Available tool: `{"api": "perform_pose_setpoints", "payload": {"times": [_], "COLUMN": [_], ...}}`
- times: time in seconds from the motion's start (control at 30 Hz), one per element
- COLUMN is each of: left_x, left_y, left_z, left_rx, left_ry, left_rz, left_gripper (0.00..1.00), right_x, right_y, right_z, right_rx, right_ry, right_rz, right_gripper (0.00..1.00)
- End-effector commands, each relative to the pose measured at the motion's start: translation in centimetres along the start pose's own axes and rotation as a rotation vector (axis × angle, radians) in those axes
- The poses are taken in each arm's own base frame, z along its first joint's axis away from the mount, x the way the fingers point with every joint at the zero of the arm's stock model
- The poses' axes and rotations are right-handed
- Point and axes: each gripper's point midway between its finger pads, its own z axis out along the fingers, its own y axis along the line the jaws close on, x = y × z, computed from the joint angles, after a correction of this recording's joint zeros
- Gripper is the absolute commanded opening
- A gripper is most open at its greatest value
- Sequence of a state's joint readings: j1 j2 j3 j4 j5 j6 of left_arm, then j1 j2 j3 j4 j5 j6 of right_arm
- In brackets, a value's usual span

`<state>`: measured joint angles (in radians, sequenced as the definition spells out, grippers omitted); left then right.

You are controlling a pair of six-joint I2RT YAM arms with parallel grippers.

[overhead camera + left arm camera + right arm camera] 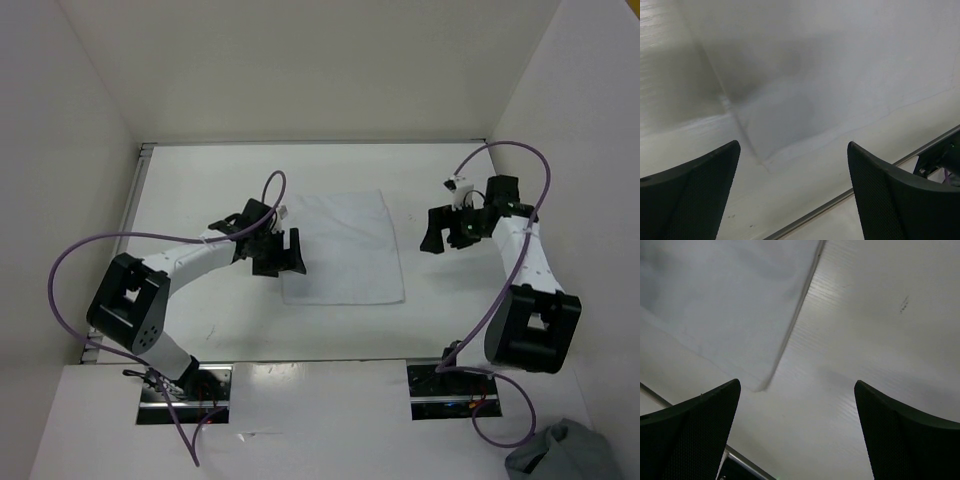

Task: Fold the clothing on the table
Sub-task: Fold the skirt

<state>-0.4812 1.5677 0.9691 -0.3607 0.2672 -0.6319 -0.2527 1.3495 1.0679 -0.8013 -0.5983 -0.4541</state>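
Observation:
The whole sheet (343, 250) will slide and turn along when I pull it, because the clothing lies flat and its side edge (393, 245) is loose and free.
The clothing (345, 245) is a plain white, roughly rectangular piece lying flat in the middle of the table (200, 180). My left gripper (278, 255) hovers at the clothing's left edge, open, with nothing between its fingers. In the left wrist view the clothing (840, 75) fills the upper part, one corner lying just beyond the open left gripper (792, 146). My right gripper (445, 232) hangs open to the right of the clothing, apart from it. In the right wrist view the clothing (715, 300) shows at the upper left, its corner just ahead of the open right gripper (797, 382).
White walls enclose the table on three sides. A metal rail (138, 190) runs along the left edge, and a rail (840, 197) also shows near the left gripper. A grey-blue cloth bundle (560, 455) lies off the table at the bottom right.

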Motion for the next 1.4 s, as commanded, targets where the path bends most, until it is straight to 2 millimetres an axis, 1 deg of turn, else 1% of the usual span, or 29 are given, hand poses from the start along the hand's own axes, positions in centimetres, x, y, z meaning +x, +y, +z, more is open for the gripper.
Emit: {"api": "perform_pose_setpoints", "payload": {"times": [0.0, 0.1, 0.13, 0.17, 0.2, 0.23, 0.3, 0.37, 0.47, 0.53, 0.57, 0.6, 0.67, 0.73, 0.77, 0.8, 0.83, 0.9, 0.93, 0.97, 1.03, 1.07, 1.1, 1.13, 1.17, 1.2, 1.23, 1.27, 1.37], "left_x": [-1.2, -2.2, -2.1, -2.6, -2.6, -2.0, -1.7, -1.2, -0.1, 0.6, 0.9, 1.1, 0.8, -1.1, -2.6, -5.3, -6.7, -9.8, -12.7, -13.2, -14.7, -17.5, -18.1, -18.3, -18.3, -19.8, -20.0, -19.6, -20.1], "left_y": [-1.0, -1.8, -1.8, -2.0, -1.9, -1.6, -2.1, -2.0, -1.6, -1.6, -1.8, -2.1, -2.0, -3.0, -3.4, -5.4, -6.0, -6.9, -8.6, -7.8, -8.1, -9.2, -9.9, -10.2, -9.7, -11.7, -11.9, -11.2, -11.4], "left_z": [0.2, 0.9, 1.3, 1.5, 1.7, 2.4, 2.8, 3.3, 4.0, 4.2, 4.2, 4.3, 3.9, 2.4, 1.5, -0.7, -1.6, -2.7, -4.0, -2.3, -1.2, 0.0, 0.7, 1.5, 4.3, 3.9, 4.8, 6.9, 8.5], "left_rx": [0.036, 0.065, 0.070, 0.072, 0.066, 0.069, 0.085, 0.080, 0.067, 0.065, 0.067, 0.069, 0.043, 0.034, 0.017, 0.045, 0.044, 0.020, 0.029, -0.016, -0.044, -0.047, -0.026, -0.013, -0.004, 0.054, 0.068, 0.073, 0.096], "left_ry": [-0.018, -0.021, -0.005, -0.009, 0.001, 0.031, 0.054, 0.071, 0.105, 0.120, 0.124, 0.129, 0.120, 0.063, 0.008, -0.091, -0.142, -0.240, -0.316, -0.276, -0.241, -0.256, -0.239, -0.206, -0.158, -0.197, -0.191, -0.156, -0.169], "left_rz": [0.021, 0.045, 0.042, 0.057, 0.053, 0.055, 0.060, 0.062, 0.059, 0.065, 0.073, 0.071, 0.070, 0.096, 0.123, 0.160, 0.202, 0.268, 0.307, 0.361, 0.443, 0.524, 0.560, 0.584, 0.612, 0.630, 0.643, 0.637, 0.643], "left_gripper": [0.89, 0.76, 0.65, 0.61, 0.56, 0.47, 0.37, 0.22, 0.12, 0.02, 0.02, 0.00, 0.00, 0.02, 0.03, 0.06, 0.09, 0.21, 0.21, 0.23, 0.27, 0.27, 0.27, 0.28, 0.28, 0.28, 0.26, 0.24, 0.16], "right_x": [0.5, 0.1, 0.1, -0.3, -0.5, -0.1, 0.2, 0.3, 0.6, 0.3, 0.3, 0.4, 0.7, 0.5, 0.4, 0.6, 0.1, 0.5, 0.3, 0.4, 0.8, 0.9, 1.5, 1.7, 1.4, 1.6, 1.5, 1.2, 0.5], "right_y": [0.4, 1.5, 1.8, 2.3, 2.5, 3.0, 4.0, 4.7, 6.0, 6.4, 7.2, 7.6, 8.3, 8.3, 8.4, 8.2, 8.0, 9.0, 9.2, 9.6, 10.0, 10.3, 10.4, 10.9, 10.9, 11.3, 11.5, 11.3, 11.0], "right_z": [1.9, 3.3, 3.7, 4.4, 4.7, 5.3, 6.5, 7.5, 8.8, 8.9, 9.0, 9.1, 9.2, 9.1, 9.2, 9.2, 9.0, 9.4, 9.6, 9.7, 10.4, 10.5, 10.8, 10.9, 11.0, 11.3, 11.0, 10.9, 10.2], "right_rx": [-0.047, -0.093, -0.095, -0.102, -0.090, -0.105, -0.137, -0.121, -0.128, -0.143, -0.170, -0.178, -0.191, -0.166, -0.156, -0.122, -0.109, -0.114, -0.110, -0.115, -0.141, -0.146, -0.158, -0.159, -0.158, -0.165, -0.164, -0.147, -0.107], "right_ry": [0.079, 0.082, 0.079, 0.063, 0.064, 0.087, 0.124, 0.147, 0.175, 0.167, 0.166, 0.169, 0.183, 0.173, 0.171, 0.171, 0.154, 0.163, 0.157, 0.161, 0.180, 0.183, 0.202, 0.209, 0.197, 0.197, 0.180, 0.159, 0.110], "right_rz": [-0.030, -0.011, 0.011, -0.004, 0.011, 0.020, 0.010, -0.014, -0.052, -0.053, -0.062, -0.082, -0.093, -0.092, -0.093, -0.083, -0.092, -0.091, -0.107, -0.105, -0.090, -0.097, -0.088, -0.095, -0.091, -0.103, -0.097, -0.097, -0.100], "right_gripper": [0.99, 0.97, 0.97, 0.94, 0.94, 0.93, 0.89, 0.82, 0.71, 0.54, 0.48, 0.34, 0.22, 0.16, 0.13, 0.10, 0.03, 0.00, 0.00, 0.00, 0.00, 0.00, 0.00, 0.00, 0.00, 0.00, 0.00, 0.00, 0.00]}}
